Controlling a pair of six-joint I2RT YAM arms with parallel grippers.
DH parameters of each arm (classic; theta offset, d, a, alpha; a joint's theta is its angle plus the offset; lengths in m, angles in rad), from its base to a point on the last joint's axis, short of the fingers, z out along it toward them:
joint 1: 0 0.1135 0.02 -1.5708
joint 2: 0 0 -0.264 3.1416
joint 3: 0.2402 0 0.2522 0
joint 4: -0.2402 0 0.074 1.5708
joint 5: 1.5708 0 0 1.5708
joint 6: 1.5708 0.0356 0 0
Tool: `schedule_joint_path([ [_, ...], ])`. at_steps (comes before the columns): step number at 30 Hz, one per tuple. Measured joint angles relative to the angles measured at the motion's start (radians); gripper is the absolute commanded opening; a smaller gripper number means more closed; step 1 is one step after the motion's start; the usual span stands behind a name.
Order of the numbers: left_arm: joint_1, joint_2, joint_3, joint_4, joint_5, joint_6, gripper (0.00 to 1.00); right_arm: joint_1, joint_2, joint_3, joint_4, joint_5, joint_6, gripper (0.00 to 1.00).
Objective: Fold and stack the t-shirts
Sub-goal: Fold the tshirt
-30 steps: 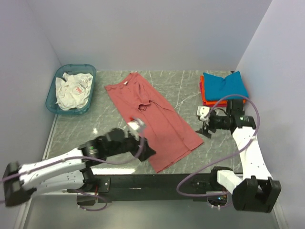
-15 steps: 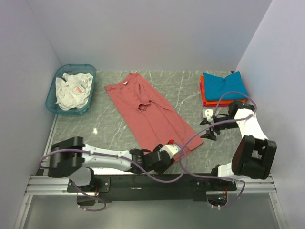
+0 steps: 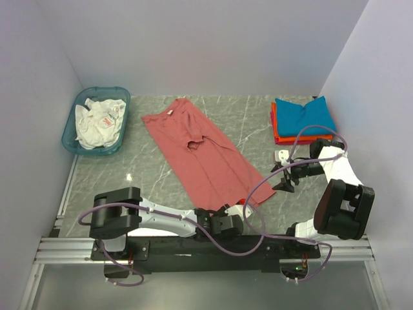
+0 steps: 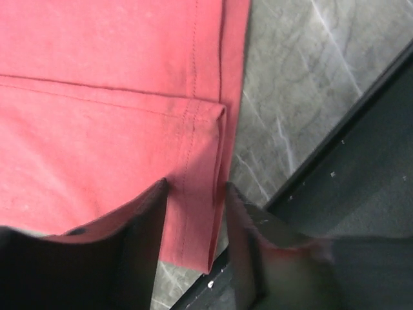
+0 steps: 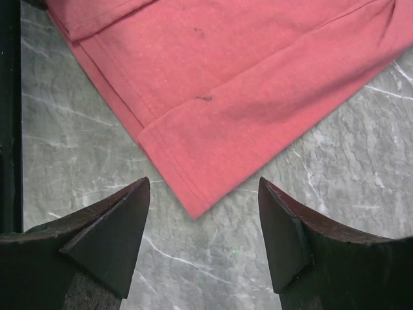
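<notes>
The dusty-red t-shirt has a side flap (image 3: 241, 161) folded inward along it, so I expect the t-shirt's hem (image 3: 263, 199) to fold over with that flap tucked inside as I carry it.
The dusty-red t-shirt (image 3: 200, 152) lies flat and diagonal on the table, neck at the far left, hem toward me. My left gripper (image 3: 222, 223) is low at the near hem corner. In the left wrist view its jaws (image 4: 195, 187) stand a little apart, one on each side of the folded hem edge (image 4: 200, 161), and the cloth lies flat between them. My right gripper (image 3: 284, 177) hovers open over the right hem corner (image 5: 197, 210), its tips (image 5: 203, 184) well apart. The teal-blue t-shirt (image 3: 304, 115) lies folded on the orange one (image 3: 276, 132) at the far right.
A translucent teal basket (image 3: 71, 129) holding crumpled white cloth (image 3: 97, 119) stands at the far left. The black base rail (image 3: 193, 248) runs along the near edge, right beside the left gripper (image 4: 361, 194). Walls enclose the marble table (image 3: 148, 174) on three sides.
My left arm swept right along the near edge to the shirt's near hem corner and its jaws narrowed around the hem. The right gripper edged down toward the right hem corner.
</notes>
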Motion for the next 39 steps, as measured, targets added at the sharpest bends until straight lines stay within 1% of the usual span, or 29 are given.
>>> schedule_joint_path([
  [4, -0.01, 0.039, 0.039, -0.029, -0.047, -0.019, 0.26, 0.0, 0.0, -0.011, 0.002, 0.004, -0.006, 0.74],
  [5, -0.014, 0.045, 0.047, -0.034, -0.057, -0.02, 0.17, 0.0, 0.0, -0.016, 0.002, 0.006, -0.007, 0.74],
  [7, -0.021, 0.052, 0.05, -0.041, -0.078, -0.026, 0.08, 0.0, -0.012, -0.036, 0.011, 0.016, -0.008, 0.75],
  [8, -0.023, 0.053, 0.05, -0.045, -0.086, -0.026, 0.01, 0.0, -0.024, -0.049, 0.014, 0.021, -0.01, 0.77],
  [12, -0.025, 0.043, 0.03, -0.028, -0.095, -0.03, 0.01, 0.003, -0.089, -0.117, 0.048, 0.051, -0.011, 0.82],
  [14, -0.026, 0.018, -0.004, -0.004, -0.09, -0.03, 0.0, 0.012, -0.117, -0.156, 0.067, 0.081, -0.012, 0.83],
  [17, -0.023, -0.035, -0.067, 0.022, -0.071, -0.03, 0.0, 0.056, -0.144, -0.218, 0.114, 0.139, -0.014, 0.81],
  [23, -0.009, -0.092, -0.128, 0.066, -0.034, -0.031, 0.0, 0.208, -0.197, -0.338, 0.289, 0.243, -0.014, 0.77],
  [27, -0.005, -0.114, -0.15, 0.095, -0.015, -0.031, 0.0, 0.303, -0.2, -0.357, 0.389, 0.29, 0.015, 0.76],
  [32, 0.0, -0.156, -0.188, 0.128, 0.003, -0.031, 0.0, 0.386, -0.198, -0.372, 0.505, 0.351, 0.058, 0.72],
  [39, 0.016, -0.203, -0.229, 0.167, 0.025, -0.032, 0.0, 0.465, -0.191, -0.392, 0.576, 0.414, 0.103, 0.65],
])
